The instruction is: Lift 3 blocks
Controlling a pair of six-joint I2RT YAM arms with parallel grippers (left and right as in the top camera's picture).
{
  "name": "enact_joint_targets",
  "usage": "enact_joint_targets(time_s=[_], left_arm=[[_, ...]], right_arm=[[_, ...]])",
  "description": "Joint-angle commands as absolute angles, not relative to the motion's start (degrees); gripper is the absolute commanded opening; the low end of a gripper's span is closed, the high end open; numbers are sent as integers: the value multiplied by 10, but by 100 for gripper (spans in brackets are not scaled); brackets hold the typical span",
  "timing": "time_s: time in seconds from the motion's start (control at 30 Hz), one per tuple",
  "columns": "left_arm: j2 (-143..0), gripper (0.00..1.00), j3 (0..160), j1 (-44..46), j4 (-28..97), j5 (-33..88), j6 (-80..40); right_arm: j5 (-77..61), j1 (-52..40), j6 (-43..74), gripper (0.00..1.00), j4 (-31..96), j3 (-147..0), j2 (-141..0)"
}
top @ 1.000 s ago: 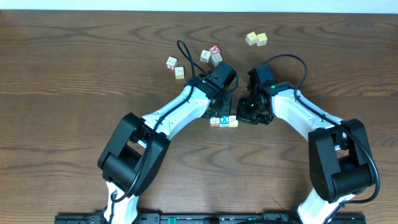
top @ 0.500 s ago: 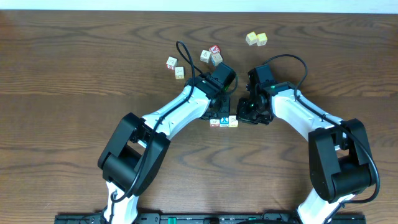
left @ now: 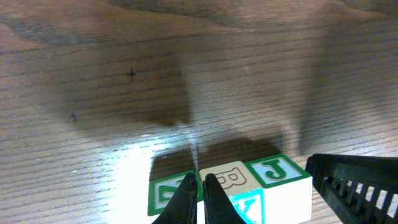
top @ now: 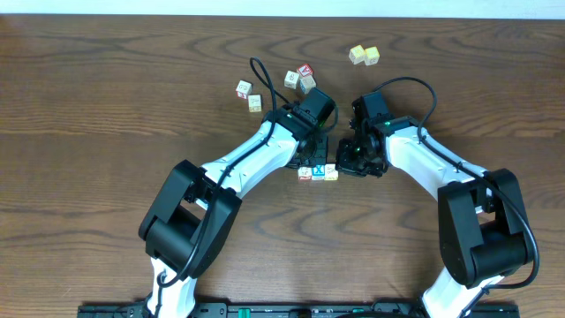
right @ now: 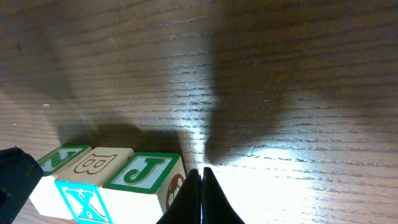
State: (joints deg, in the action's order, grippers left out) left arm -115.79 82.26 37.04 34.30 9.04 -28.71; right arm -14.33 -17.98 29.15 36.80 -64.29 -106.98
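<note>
My left gripper needs to move its fingers out beside the N block's loose end (left: 150, 200) before lifting, because they are over the seam of the N and B blocks (left: 199, 177).
Three blocks stand in a tight row on the wooden table: a red-trimmed cream one (top: 305, 173), a blue one with a white X (top: 318, 171) and a yellow-trimmed cream one (top: 331, 171). My left gripper (top: 300, 165) is shut, nothing between its fingers, its tips (left: 200, 182) against the green-edged end block (left: 165, 194). My right gripper (top: 342, 166) is also shut, its tips (right: 200, 172) beside the J block (right: 144, 171) at the other end. The B block (left: 230, 177) sits in the middle. Whether the row is off the table I cannot tell.
A pale yellow pair of cubes (top: 363, 55) lies at the back right. A cluster with a red-topped cube (top: 300, 78) and two more cubes (top: 249, 95) lie behind the left arm. Both arms angle inward toward the table's middle.
</note>
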Motion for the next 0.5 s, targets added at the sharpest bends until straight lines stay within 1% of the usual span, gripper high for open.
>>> enact_joint_targets(time_s=[0.0, 0.13, 0.2, 0.3, 0.37, 0.47], left_arm=[[-1120, 7, 846, 349, 352, 85, -292], [-1059, 7, 850, 316, 388, 85, -296], [-1030, 7, 850, 291, 456, 80, -315], [-1031, 7, 845, 275, 515, 81, -316], [-1035, 7, 825, 274, 527, 84, -316], [-1042, 7, 784, 278, 507, 113, -320]], right_arm=[[-138, -185, 297, 1, 369, -640, -1065], [-138, -185, 297, 1, 371, -640, -1065], [-138, -185, 297, 1, 370, -640, -1065], [-138, -185, 298, 1, 370, -640, -1065], [-138, -185, 298, 1, 369, -640, -1065], [-138, -185, 298, 1, 368, -640, -1065]])
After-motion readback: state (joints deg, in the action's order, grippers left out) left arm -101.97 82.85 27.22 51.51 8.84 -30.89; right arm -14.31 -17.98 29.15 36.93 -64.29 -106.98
